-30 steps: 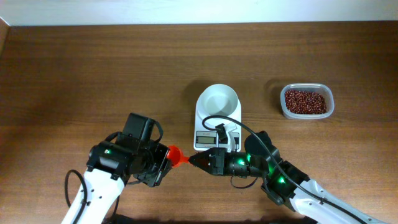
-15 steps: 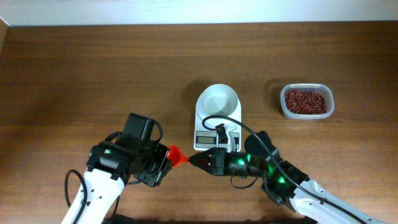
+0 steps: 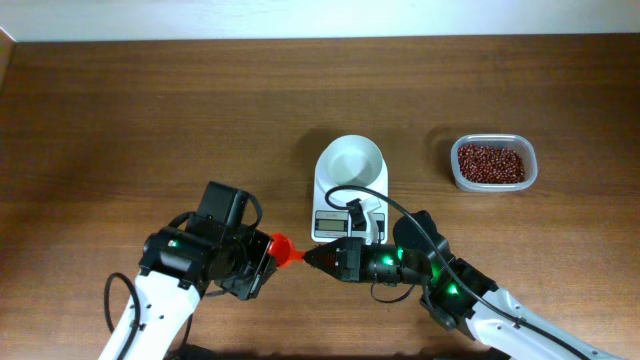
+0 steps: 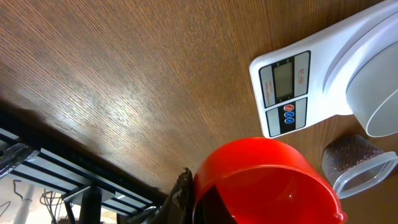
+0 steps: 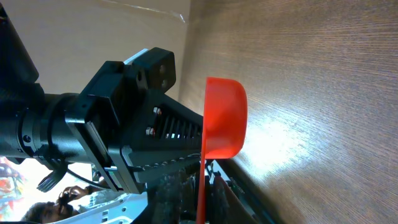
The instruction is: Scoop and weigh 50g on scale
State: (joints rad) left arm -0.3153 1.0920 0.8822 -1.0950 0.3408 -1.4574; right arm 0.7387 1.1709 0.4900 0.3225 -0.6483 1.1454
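Note:
My right gripper has the scoop's handle while my left gripper pinches the scoop's bowl, so next my left gripper lets go of the bowl and reaches for the scale's red button.
A red scoop hangs above the table between my two grippers, in front of the scale. My left gripper is shut on the wall of the scoop's bowl, with one dark finger outside the rim. My right gripper is shut on the thin red handle, which runs down between its fingers. The scoop's bowl looks empty. The white scale has a grey display and carries an empty round white bowl.
A clear plastic tub of red-brown beans stands to the right of the scale, also at the lower right of the left wrist view as the tub. The table's front edge lies just below both grippers.

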